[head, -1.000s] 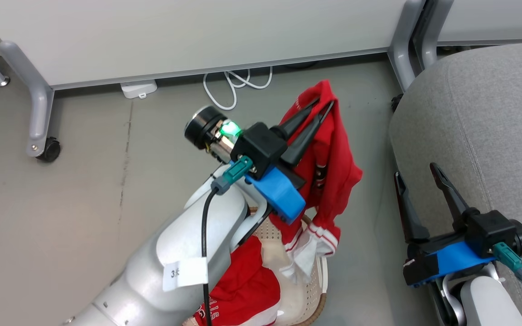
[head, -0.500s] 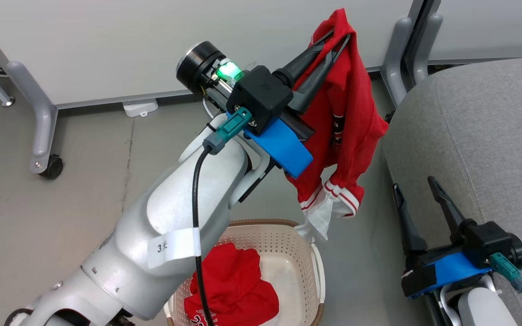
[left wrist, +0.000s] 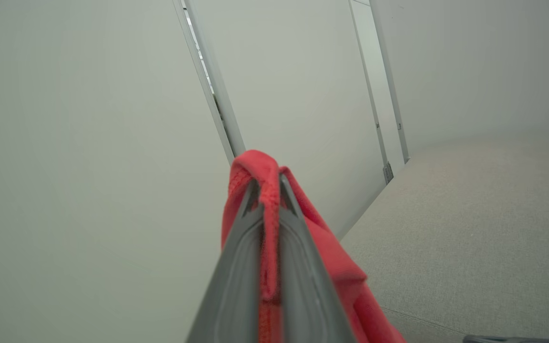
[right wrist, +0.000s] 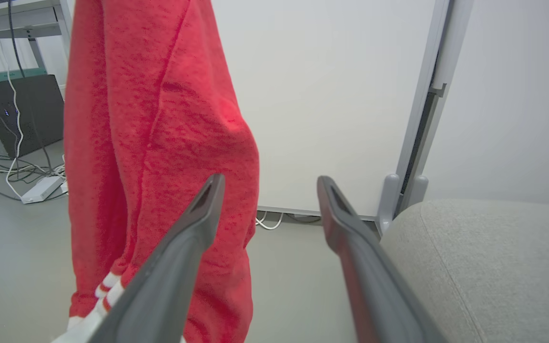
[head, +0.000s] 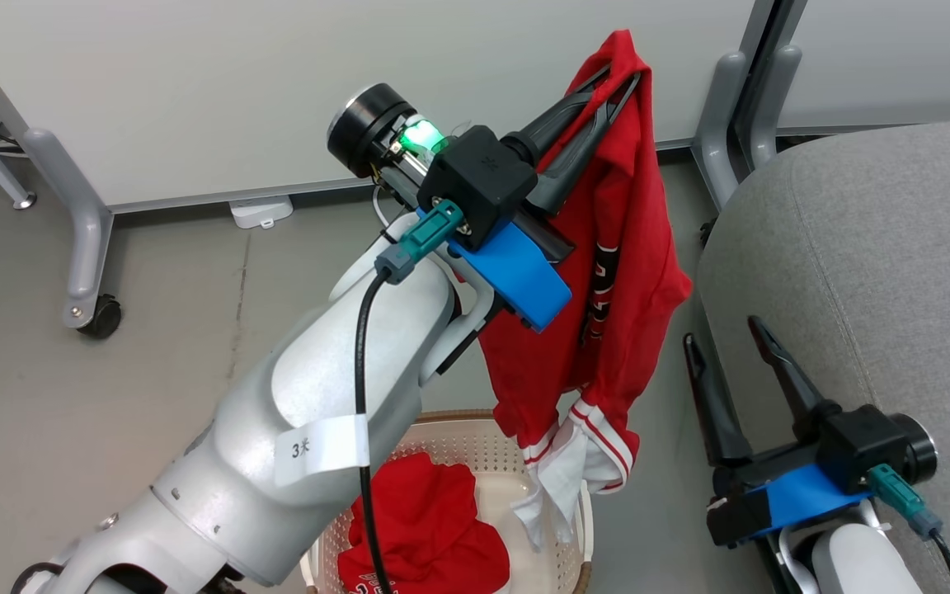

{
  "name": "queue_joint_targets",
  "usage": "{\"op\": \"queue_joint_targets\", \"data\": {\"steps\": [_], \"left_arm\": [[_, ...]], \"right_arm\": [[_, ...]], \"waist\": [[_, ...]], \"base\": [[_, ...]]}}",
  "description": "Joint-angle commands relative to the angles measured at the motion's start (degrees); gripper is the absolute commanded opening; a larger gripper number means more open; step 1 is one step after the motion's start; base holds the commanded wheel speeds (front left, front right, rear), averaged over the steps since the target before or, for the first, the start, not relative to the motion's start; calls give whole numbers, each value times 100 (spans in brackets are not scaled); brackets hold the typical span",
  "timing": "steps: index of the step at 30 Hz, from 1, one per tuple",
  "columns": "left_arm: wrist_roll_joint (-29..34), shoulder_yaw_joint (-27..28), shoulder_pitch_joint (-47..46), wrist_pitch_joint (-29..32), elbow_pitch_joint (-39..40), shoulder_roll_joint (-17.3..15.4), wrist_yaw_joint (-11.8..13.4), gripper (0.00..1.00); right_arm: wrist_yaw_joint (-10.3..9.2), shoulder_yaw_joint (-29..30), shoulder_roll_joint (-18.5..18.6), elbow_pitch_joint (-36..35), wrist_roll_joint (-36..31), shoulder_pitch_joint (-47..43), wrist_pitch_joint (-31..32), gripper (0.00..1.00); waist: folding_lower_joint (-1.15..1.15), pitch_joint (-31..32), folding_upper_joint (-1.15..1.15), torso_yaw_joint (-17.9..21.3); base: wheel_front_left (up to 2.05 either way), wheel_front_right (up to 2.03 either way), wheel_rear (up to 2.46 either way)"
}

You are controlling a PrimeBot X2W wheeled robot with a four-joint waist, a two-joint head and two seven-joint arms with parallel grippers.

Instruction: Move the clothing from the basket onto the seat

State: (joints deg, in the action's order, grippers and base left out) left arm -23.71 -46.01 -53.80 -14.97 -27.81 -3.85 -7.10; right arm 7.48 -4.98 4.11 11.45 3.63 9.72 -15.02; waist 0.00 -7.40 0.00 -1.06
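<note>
The limp red garment (head: 637, 262) will bunch up over the white trim (head: 572, 469) when I lower the garment onto the seat, because the trim hangs lowest.
My left gripper (head: 619, 70) is raised high and shut on a fold of a red garment (head: 623, 272). The garment hangs down from the fingertips, its striped cuff and white trim dangling over the basket's right rim. The left wrist view shows the red cloth (left wrist: 267, 224) pinched between the two fingers. The cream basket (head: 491, 445) stands on the floor at the bottom centre, with another red garment (head: 430, 528) inside it. The grey seat (head: 871, 272) fills the right side. My right gripper (head: 722, 330) is open beside the seat's edge, empty; its own view shows the hanging garment (right wrist: 160, 143) to its left.
White partition panels on grey legs stand behind, one leg with a castor (head: 100, 318) at left and another leg (head: 718, 124) beside the seat. A white power strip (head: 261, 211) lies by the wall. Cables and a dark box (right wrist: 15, 119) sit further left.
My left arm has lifted the red garment up out of the basket and a little to the right, toward the seat. The head camera has shifted. My right gripper stays open.
</note>
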Motion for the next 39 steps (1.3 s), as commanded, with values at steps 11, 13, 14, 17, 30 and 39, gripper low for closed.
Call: {"op": "queue_joint_targets", "data": {"steps": [11, 13, 14, 17, 30, 39], "left_arm": [[-56, -25, 63, -20, -19, -14, 16, 0], [-53, -26, 47, -22, -6, -11, 27, 0], [-50, -31, 41, -22, 0, -9, 31, 0], [-51, -50, 19, -24, 19, 1, 44, 0], [-47, -200, -109, -28, 97, 55, 47, 0], [-75, -302, -164, -30, 163, 83, 59, 0]], "right_arm": [[3, -690, 269, -432, 17, 486, -23, 100], [3, -784, 312, -410, -7, 639, -23, 100], [3, -836, 338, -372, -22, 726, -23, 100], [2, -936, 392, -251, -58, 1018, -23, 100], [3, -1093, 441, 707, -302, 2038, -22, 100], [2, -1244, 360, 1486, -197, 2322, -22, 42]], "waist": [[0, 33, 0, -60], [0, 26, 0, -64], [0, 24, 0, -65], [0, 7, 0, -69], [0, -131, 0, -174], [0, -172, 0, -241]], "base": [[0, 0, 0], [0, 0, 0], [0, 0, 0], [0, 0, 0], [0, 0, 0], [0, 0, 0]]}}
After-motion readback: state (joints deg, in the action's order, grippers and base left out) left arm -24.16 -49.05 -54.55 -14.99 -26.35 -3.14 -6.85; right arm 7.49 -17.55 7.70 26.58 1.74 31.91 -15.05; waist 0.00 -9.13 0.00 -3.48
